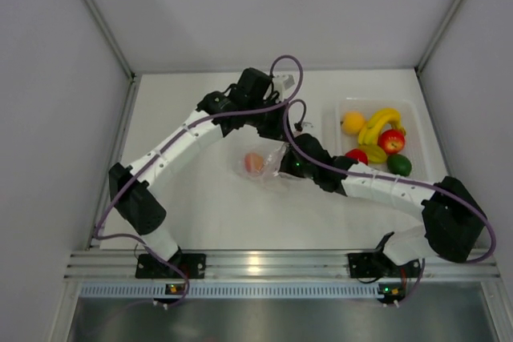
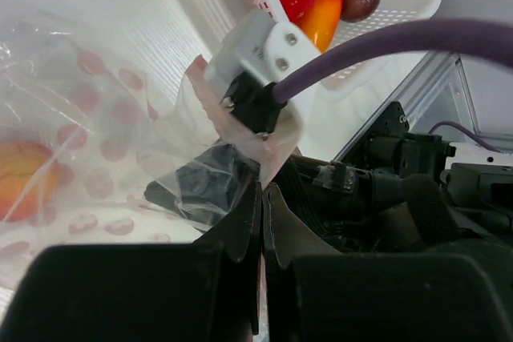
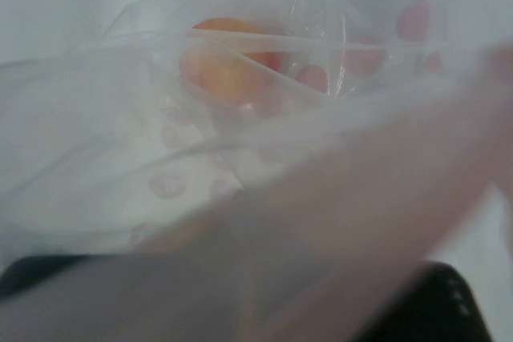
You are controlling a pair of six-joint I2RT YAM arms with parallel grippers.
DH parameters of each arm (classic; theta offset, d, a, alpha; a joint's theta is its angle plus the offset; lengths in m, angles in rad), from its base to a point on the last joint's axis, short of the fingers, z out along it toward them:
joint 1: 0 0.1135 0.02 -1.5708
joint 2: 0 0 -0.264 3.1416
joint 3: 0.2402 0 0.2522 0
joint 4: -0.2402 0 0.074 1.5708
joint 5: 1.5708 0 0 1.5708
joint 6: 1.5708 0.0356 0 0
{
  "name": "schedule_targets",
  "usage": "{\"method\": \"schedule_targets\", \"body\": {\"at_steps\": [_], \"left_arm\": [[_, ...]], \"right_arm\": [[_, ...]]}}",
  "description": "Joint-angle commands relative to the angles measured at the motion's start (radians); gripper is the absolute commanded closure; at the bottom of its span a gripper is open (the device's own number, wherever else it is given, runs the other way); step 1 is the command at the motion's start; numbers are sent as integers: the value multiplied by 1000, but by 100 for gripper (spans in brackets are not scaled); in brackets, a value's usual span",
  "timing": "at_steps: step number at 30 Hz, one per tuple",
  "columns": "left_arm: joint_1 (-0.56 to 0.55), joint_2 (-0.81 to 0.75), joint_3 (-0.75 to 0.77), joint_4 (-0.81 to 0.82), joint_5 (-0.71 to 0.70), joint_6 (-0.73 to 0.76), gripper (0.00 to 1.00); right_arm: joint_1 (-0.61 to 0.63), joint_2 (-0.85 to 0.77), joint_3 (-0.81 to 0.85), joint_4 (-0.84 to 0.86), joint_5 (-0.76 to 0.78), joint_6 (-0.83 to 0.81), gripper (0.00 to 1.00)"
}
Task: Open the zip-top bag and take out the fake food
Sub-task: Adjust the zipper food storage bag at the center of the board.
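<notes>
My left gripper needs to draw aside the pink zip strip [image 2: 266,151] hanging over my right gripper's camera before my right gripper goes for the peach [image 1: 254,162].
The zip-top bag [image 1: 266,174] lies mid-table, clear with pink dots, and a peach [image 1: 254,162] sits inside it. My left gripper [image 1: 280,135] comes down from behind. In the left wrist view its jaws [image 2: 264,198] are shut on the bag's pink zip strip [image 2: 272,150]. My right gripper [image 1: 284,167] meets the bag from the right, and its black fingers [image 2: 200,186] are wrapped in film. In the right wrist view the bag [image 3: 240,158] is draped over the lens, hiding the jaws. The peach [image 3: 228,66] shows through it.
A white tray [image 1: 337,118] at the right holds more fake food: an orange [image 1: 353,122], bananas [image 1: 381,122], an apple [image 1: 392,142], a tomato [image 1: 357,155] and a lime [image 1: 399,164]. White walls enclose the table on three sides.
</notes>
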Motion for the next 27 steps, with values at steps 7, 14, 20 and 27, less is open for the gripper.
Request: {"method": "schedule_targets", "body": {"at_steps": [7,14,20,27], "left_arm": [[-62,-288,-282,293,-323,-230,100],[-148,-503,-534,499,-607,-451,100],[-237,-587,-693,612,-731,-581,100],[-344,-579,-759,750,-848,-704,100]], "right_arm": [[39,-55,-17,175,149,262,100],[1,-84,-85,249,122,328,100],[-1,-81,-11,154,128,260,100],[-82,-60,91,-15,24,60,100]]}}
